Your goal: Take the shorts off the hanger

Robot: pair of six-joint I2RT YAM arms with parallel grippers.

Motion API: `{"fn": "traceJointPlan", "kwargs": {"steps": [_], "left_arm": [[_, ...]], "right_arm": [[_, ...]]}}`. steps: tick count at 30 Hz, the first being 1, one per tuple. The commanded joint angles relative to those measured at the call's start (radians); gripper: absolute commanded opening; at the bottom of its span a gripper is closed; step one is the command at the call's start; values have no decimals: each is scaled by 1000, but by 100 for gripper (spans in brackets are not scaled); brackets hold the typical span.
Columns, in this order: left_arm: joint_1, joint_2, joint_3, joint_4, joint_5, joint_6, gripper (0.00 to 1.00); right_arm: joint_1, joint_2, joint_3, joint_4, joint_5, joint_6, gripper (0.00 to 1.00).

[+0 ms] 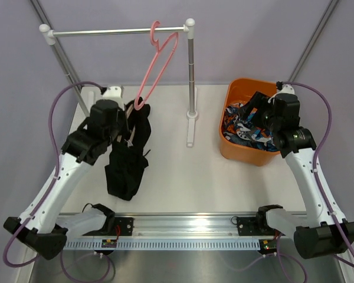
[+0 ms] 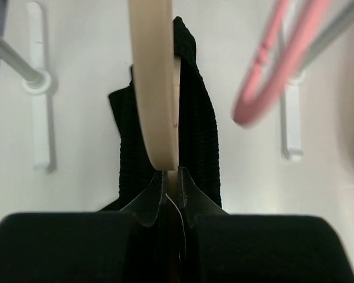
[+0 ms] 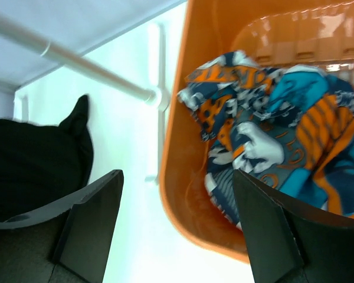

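My left gripper is holding the beige hanger (image 2: 153,88), so my open right gripper should go on toward the black shorts (image 1: 141,127) and close on their waistband.
The plain black shorts (image 1: 127,165) hang on a beige hanger (image 2: 156,88), their lower part resting on the table. My left gripper (image 1: 128,121) is shut on the end of that hanger, with the black fabric (image 2: 197,130) draped behind it; in the left wrist view the gripper (image 2: 172,177) shows its jaws closed on the beige bar. The patterned blue, orange and white shorts (image 1: 245,127) lie in the orange bin (image 1: 233,150). My right gripper (image 1: 255,112) is open and empty above the bin's left rim (image 3: 180,177), with the patterned shorts (image 3: 271,141) beside it.
An empty pink hanger (image 1: 156,65) hangs from the rack's rod (image 1: 106,32) and swings close to my left gripper; it also shows in the left wrist view (image 2: 271,76). The rack's right post (image 1: 192,76) stands between the arms. The rail (image 1: 183,227) runs along the near edge.
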Motion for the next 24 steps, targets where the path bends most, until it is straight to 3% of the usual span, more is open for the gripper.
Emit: {"fn": "traceJointPlan", "kwargs": {"steps": [1,6,12,19,24], "left_arm": [[-157,-82,-91,91,-77,-67,0],[-380,-138,-182,42,-161,-136,0],[-500,-176,-282,94,-102,-173,0],[-649,-34,-142,147,-129,-114,0],[-699,48,-61,150,-143,-96,0]], "right_arm": [[72,-44,-3,-58,12,-32,83],[222,-92,-14,-111,75,-31,83],[348,-135,-74,-112,76,14,81],[706,32,-8,-125,292,84,79],[771,143,26,-102,366,112,79]]}}
